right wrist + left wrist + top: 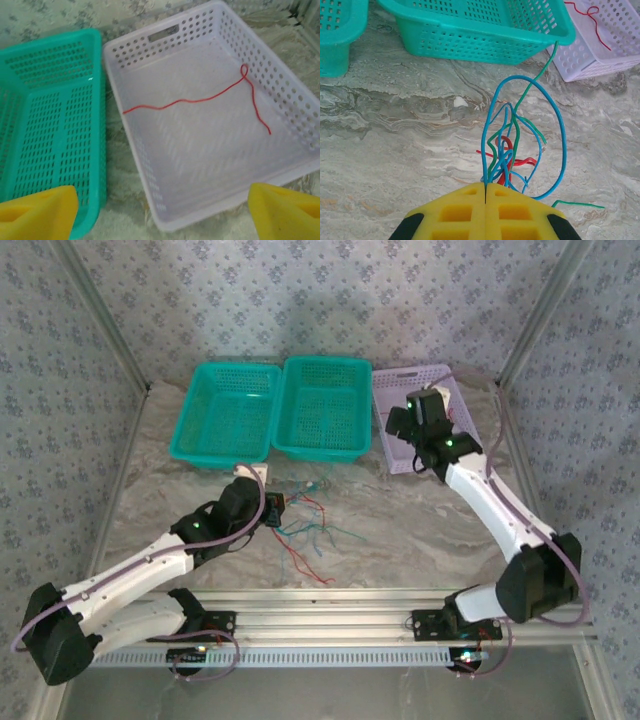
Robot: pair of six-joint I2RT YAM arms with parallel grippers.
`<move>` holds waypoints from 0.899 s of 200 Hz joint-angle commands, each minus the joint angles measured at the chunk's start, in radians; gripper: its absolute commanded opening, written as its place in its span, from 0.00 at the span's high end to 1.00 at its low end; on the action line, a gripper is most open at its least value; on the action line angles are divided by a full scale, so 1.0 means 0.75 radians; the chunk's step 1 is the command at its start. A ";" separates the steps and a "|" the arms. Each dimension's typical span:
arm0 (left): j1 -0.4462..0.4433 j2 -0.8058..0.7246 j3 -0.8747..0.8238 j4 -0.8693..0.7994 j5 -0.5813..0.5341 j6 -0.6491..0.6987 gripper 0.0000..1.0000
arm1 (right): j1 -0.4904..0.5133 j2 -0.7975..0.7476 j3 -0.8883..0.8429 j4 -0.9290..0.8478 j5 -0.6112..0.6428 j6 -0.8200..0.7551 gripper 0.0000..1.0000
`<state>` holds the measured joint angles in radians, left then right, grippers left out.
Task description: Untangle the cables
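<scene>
Loose cables spread out from the tangle (506, 167) that my left gripper is holding, so my open right gripper keeps moving to those cables (322, 528) and closes there.
A tangle of thin blue, green and red cables (512, 155) hangs over the marble table from my left gripper (485, 186). Its yellow fingers are pressed together, and one blue cable (486, 150) runs into the seam between them. From above, the tangle (305, 530) spreads right of the left gripper (272, 508). A single red cable (200, 100) lies loose in the lavender basket (135, 145). My right gripper (162, 215) hovers above that basket's near edge, wide open and holding nothing; from above it (402, 428) sits over the basket.
Two teal baskets (205, 452) (318, 452) stand side by side at the back, left of the lavender basket (400, 371). A green cable end (547, 60) rises beside the middle teal basket's corner (560, 35). Metal frame rails edge the table.
</scene>
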<state>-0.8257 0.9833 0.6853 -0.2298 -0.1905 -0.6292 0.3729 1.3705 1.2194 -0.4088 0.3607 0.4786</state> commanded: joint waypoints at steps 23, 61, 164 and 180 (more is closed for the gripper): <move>-0.034 0.004 0.030 0.014 0.034 -0.024 1.00 | 0.086 -0.278 -0.252 0.060 -0.121 0.069 0.10; -0.045 -0.002 0.031 0.024 0.035 -0.036 1.00 | 0.171 -0.465 -0.406 0.032 -0.212 0.071 0.11; -0.051 0.017 0.041 0.157 0.075 -0.089 1.00 | 0.452 -0.385 -0.751 0.579 -0.883 0.081 0.13; -0.051 0.047 0.062 0.171 0.083 -0.094 1.00 | 0.500 -0.335 -0.738 0.576 -0.829 0.035 0.13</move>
<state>-0.8581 0.9909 0.6857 -0.1665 -0.1555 -0.6823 0.7063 1.0836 0.6632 -0.0940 -0.2012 0.5251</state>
